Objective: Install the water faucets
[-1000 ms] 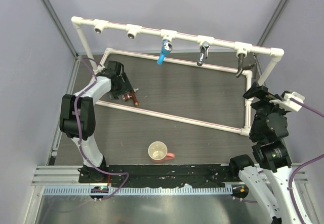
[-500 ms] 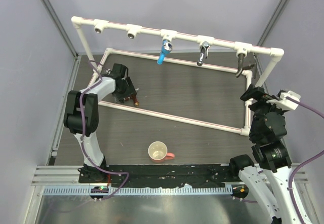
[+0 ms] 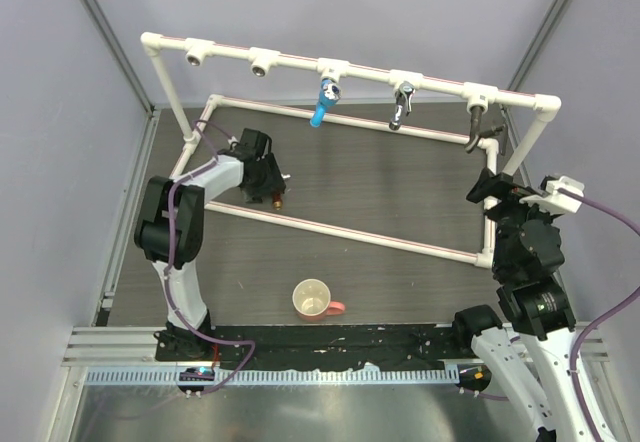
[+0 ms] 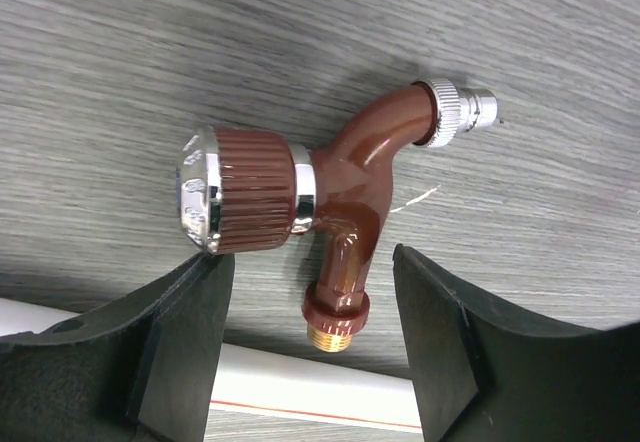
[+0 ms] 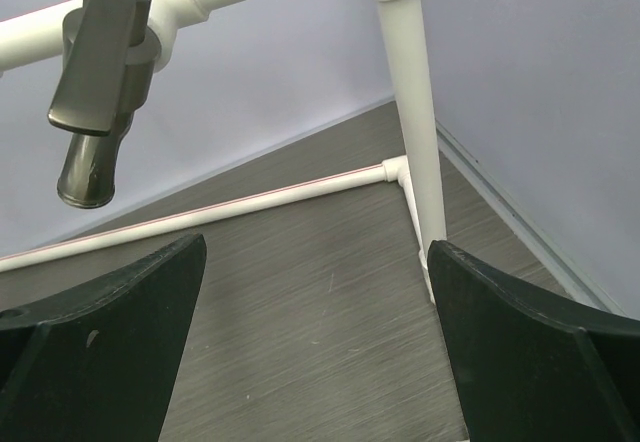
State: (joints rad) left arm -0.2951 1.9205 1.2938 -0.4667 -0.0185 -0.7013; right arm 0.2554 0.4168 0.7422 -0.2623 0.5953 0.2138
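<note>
The threaded brass end (image 3: 277, 205) for a tee socket is between the left gripper's fingers, so the robot should raise the copper faucet and have its spout (image 4: 452, 113) taken by the right gripper.
The reddish-brown copper faucet (image 4: 330, 202) lies on its side on the dark table, beside a white floor pipe (image 4: 300, 387). My left gripper (image 4: 315, 337) is open over it. Its threaded brass end sits between the fingers, and the left finger (image 4: 190, 342) is at the ribbed handle's chrome cap. In the top view the faucet (image 3: 279, 199) lies right under the left gripper (image 3: 270, 184). The blue (image 3: 321, 108), chrome (image 3: 401, 108) and dark (image 3: 477, 128) faucets hang from the top rail. My right gripper (image 5: 315, 332) is open and empty, below the dark faucet (image 5: 100, 82).
Two empty white tee sockets (image 3: 197, 54) (image 3: 263, 61) sit on the rail's left part. A white pipe frame (image 3: 340, 230) lies on the table. A cream mug (image 3: 314, 300) stands near the front. A white upright post (image 5: 412, 112) stands close by my right finger.
My left gripper has slid right along the floor pipe, and the copper faucet has shifted right with it. My right gripper has edged slightly left.
</note>
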